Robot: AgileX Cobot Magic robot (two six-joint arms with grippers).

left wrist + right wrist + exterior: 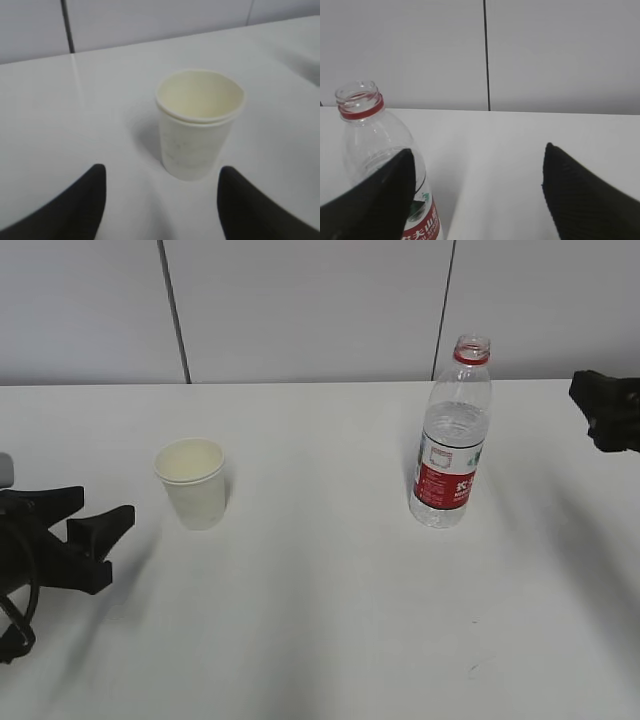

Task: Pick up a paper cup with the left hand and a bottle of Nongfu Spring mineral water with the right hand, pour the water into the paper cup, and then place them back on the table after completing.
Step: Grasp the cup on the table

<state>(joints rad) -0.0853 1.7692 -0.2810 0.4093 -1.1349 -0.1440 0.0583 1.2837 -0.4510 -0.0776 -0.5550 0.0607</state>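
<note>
My gripper needs to tip the clear bottle (449,455) opening-down before any water will run, because the water line (457,424) is well below the open neck.
A white paper cup (192,483) stands upright on the white table (320,620), left of centre; in the left wrist view the cup (197,125) looks empty. A clear uncapped Nongfu Spring bottle (452,440) with a red label stands right of centre, partly filled with water (453,427). My left gripper (100,530) is open, a little left of the cup; its fingertips (95,185) sit short of the cup. My right gripper (477,160) is open and empty, at the far right edge of the exterior view (605,410), apart from the bottle (375,150), which stands behind its left finger.
A grey panelled wall (320,310) runs behind the table's far edge. Loose black cables (20,610) hang by the left arm at the front left.
</note>
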